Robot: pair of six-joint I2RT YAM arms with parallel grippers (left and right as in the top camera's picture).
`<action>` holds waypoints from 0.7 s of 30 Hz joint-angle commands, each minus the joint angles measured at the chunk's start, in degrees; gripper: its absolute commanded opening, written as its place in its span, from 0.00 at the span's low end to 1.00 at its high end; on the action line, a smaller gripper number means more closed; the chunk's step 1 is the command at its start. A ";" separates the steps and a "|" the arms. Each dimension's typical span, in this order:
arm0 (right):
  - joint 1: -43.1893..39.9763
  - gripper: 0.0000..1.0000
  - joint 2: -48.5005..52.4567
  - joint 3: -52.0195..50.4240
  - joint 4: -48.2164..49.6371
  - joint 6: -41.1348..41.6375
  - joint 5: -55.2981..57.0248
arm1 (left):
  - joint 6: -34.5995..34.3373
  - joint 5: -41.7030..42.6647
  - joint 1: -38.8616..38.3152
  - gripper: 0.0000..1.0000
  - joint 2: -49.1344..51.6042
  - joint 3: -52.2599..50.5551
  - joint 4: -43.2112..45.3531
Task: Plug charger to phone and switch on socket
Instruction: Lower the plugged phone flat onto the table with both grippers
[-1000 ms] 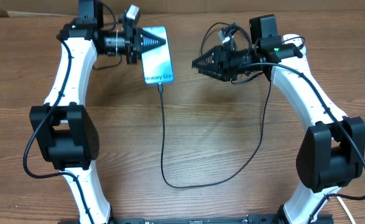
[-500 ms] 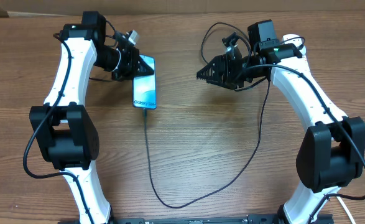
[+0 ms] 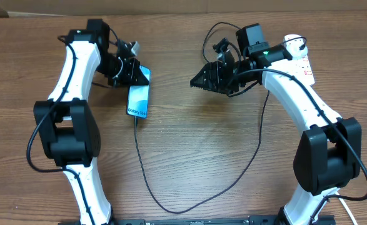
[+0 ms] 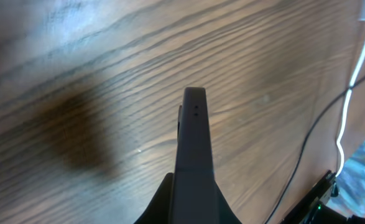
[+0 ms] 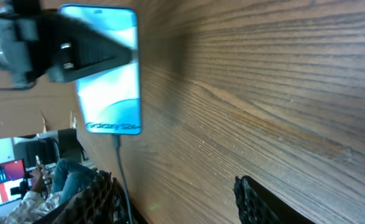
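Observation:
The black charger cable is in the phone's bottom end (image 3: 136,115), and there is clear table (image 3: 154,103) below. My left gripper should keep moving the phone down until it lands, then let go.
The phone (image 3: 139,100) has a light blue screen and is held tilted at its top end by my left gripper (image 3: 135,74), which is shut on it. In the left wrist view the phone (image 4: 192,149) shows edge-on between the fingers. The black charger cable (image 3: 147,181) is plugged into the phone's bottom end and loops across the table toward the right arm. My right gripper (image 3: 203,77) is open and empty, to the right of the phone; in its wrist view the phone (image 5: 107,81) and cable (image 5: 121,174) show ahead. The white socket strip (image 3: 301,59) lies at the far right behind the right arm.
A thick white cord (image 4: 350,81) and a thin black cable run along the right edge of the left wrist view. The wooden table (image 3: 196,150) carries only the cable loop in its middle. Cardboard shows at the top left.
My left gripper has pulled the phone left and toward the front and tilted it, the cable following. My right gripper has shifted slightly left.

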 commanded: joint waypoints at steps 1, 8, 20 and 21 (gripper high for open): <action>0.02 0.62 0.17 0.81 -0.13 -0.90 1.20 | -2.40 2.47 0.00 0.04 2.27 -1.88 1.38; 0.02 0.62 0.17 0.81 -0.42 -1.09 1.20 | -3.19 2.73 0.00 0.04 5.22 -1.95 3.67; 0.02 0.63 0.17 0.81 -0.55 -1.09 1.20 | -6.51 0.94 0.00 0.04 7.13 -2.36 7.10; 0.02 0.62 0.17 0.81 -0.55 -1.09 1.20 | -6.97 0.87 0.00 0.04 7.13 -2.56 7.65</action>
